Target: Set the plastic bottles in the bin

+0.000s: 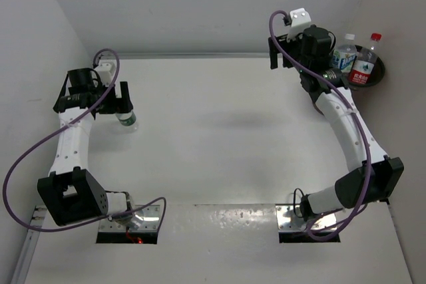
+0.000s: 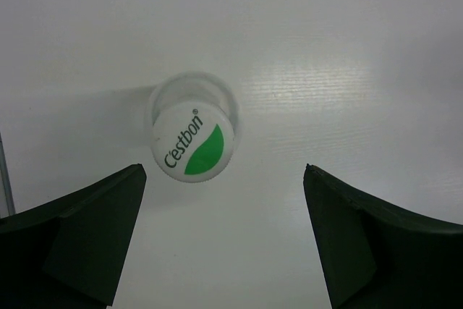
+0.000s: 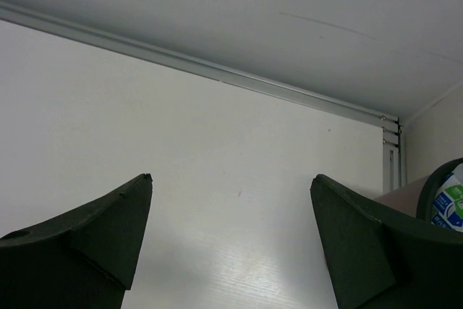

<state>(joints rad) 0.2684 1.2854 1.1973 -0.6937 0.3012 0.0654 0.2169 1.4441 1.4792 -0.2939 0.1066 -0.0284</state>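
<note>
The clear bottle (image 1: 127, 121) is standing far across from the bin and my right gripper. My left gripper should grab its cap end (image 2: 193, 141) and pass the bottle over halfway.
One clear bottle (image 1: 128, 122) with a white cap and a green label stands upright on the table at the left. In the left wrist view its "C'estbon" cap (image 2: 194, 141) is seen from above, just ahead of and left of the finger gap. My left gripper (image 1: 117, 107) (image 2: 222, 171) hovers over it, open and empty. The bin (image 1: 381, 74) sits in the far right corner with a white-capped bottle (image 1: 345, 54) and a red-capped bottle (image 1: 365, 63) standing in it. My right gripper (image 1: 278, 58) (image 3: 231, 177) is open and empty, raised left of the bin. The bin rim (image 3: 434, 182) shows at the right edge of the right wrist view.
White walls enclose the table at the back and both sides. A metal strip (image 3: 217, 72) runs along the foot of the back wall. The arm bases and their purple cables (image 1: 40, 144) occupy the near edge.
</note>
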